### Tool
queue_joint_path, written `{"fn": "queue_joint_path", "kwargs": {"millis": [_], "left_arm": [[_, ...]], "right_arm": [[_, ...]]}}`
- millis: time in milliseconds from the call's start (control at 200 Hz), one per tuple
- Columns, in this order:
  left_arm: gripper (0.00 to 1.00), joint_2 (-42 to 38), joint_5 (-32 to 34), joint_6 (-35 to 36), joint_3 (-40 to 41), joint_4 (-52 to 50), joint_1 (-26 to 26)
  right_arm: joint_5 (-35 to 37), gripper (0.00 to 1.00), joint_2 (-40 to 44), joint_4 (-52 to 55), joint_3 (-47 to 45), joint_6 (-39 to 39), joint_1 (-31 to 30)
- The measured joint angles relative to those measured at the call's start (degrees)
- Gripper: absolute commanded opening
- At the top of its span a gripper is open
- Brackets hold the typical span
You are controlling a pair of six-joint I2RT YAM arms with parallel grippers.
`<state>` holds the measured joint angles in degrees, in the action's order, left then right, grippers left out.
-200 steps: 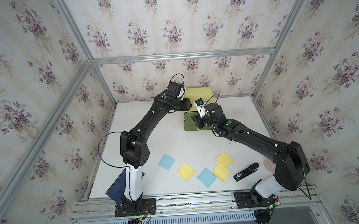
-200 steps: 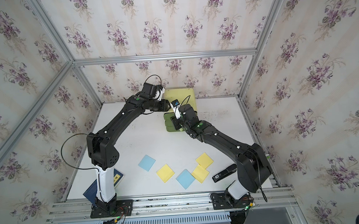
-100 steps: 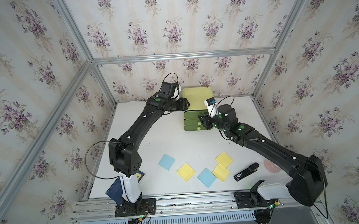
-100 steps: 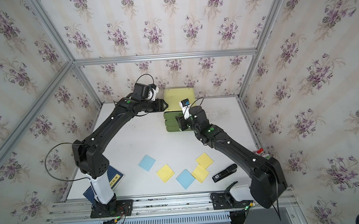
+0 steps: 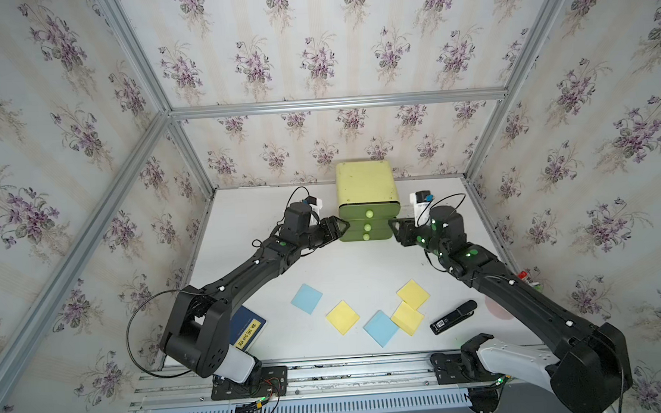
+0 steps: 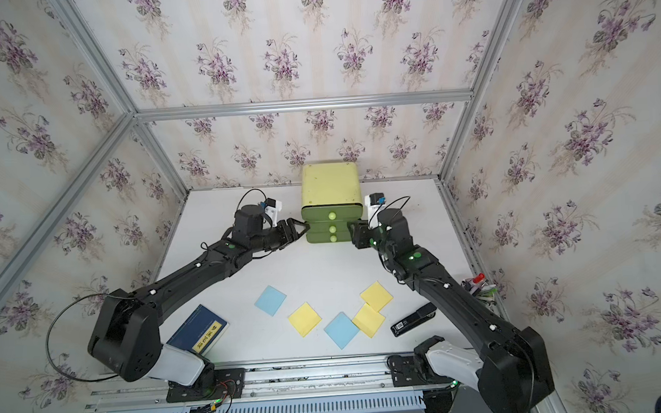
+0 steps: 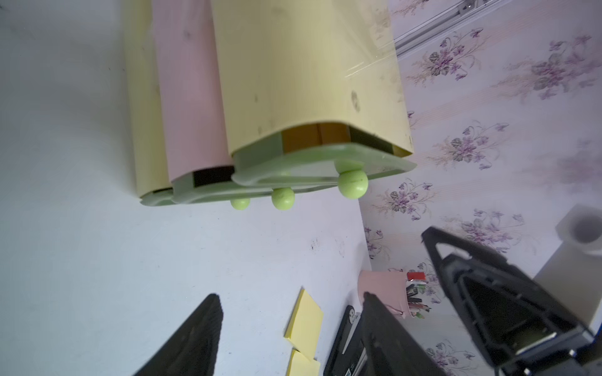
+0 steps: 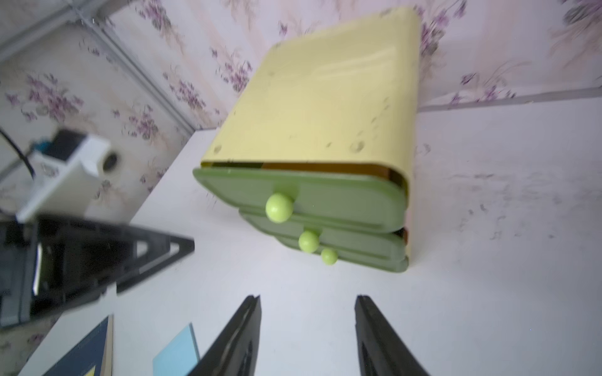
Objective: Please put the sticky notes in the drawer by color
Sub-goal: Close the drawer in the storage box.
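Observation:
The cabinet's knobs (image 5: 368, 226) point straight ahead, crooked to my left gripper, so next my right gripper pushes the cabinet's side (image 5: 396, 186) to swing its fronts toward my left gripper.
The drawer (image 5: 366, 186) (image 6: 330, 188), a pale yellow-green cabinet with three green fronts and round knobs, stands at the back middle of the table. Its top front sits slightly out from the casing (image 8: 325, 195). My left gripper (image 5: 344, 226) (image 7: 290, 295) hovers open and empty just left of the fronts. My right gripper (image 5: 392, 224) (image 8: 308, 297) hovers open and empty just right of them. Sticky notes lie near the front: blue (image 5: 306, 298), yellow (image 5: 342, 317), blue (image 5: 381, 328), and two overlapping yellow (image 5: 407, 318) (image 5: 413, 294). No pink note shows on the table.
A dark blue book (image 5: 248, 328) lies at the front left beside the left arm's base. A black stapler (image 5: 453, 317) lies right of the notes. A pink cup of pens (image 7: 384, 289) stands by the right wall, mostly behind the right arm in both top views.
Both grippers have drawn back from the cabinet to either side of its front. The drawer that stood pulled out is now nearly pushed in. The left gripper has opened wider.

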<state>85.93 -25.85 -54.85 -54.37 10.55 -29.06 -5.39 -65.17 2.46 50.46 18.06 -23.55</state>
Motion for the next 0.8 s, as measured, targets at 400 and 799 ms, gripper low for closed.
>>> {"fn": "queue_joint_path", "kwargs": {"millis": [400, 799], "left_arm": [[0.68, 17.6, 10.6, -28.6, 14.3, 43.4, -5.8], [0.67, 25.1, 23.8, -34.1, 10.1, 53.5, -14.2]], "right_arm": [[-7.5, 0.47, -0.9, -4.5, -8.6, 4.0, 2.5], [-5.1, 0.51, -5.6, -7.8, 4.9, 3.9, 4.8]]}}
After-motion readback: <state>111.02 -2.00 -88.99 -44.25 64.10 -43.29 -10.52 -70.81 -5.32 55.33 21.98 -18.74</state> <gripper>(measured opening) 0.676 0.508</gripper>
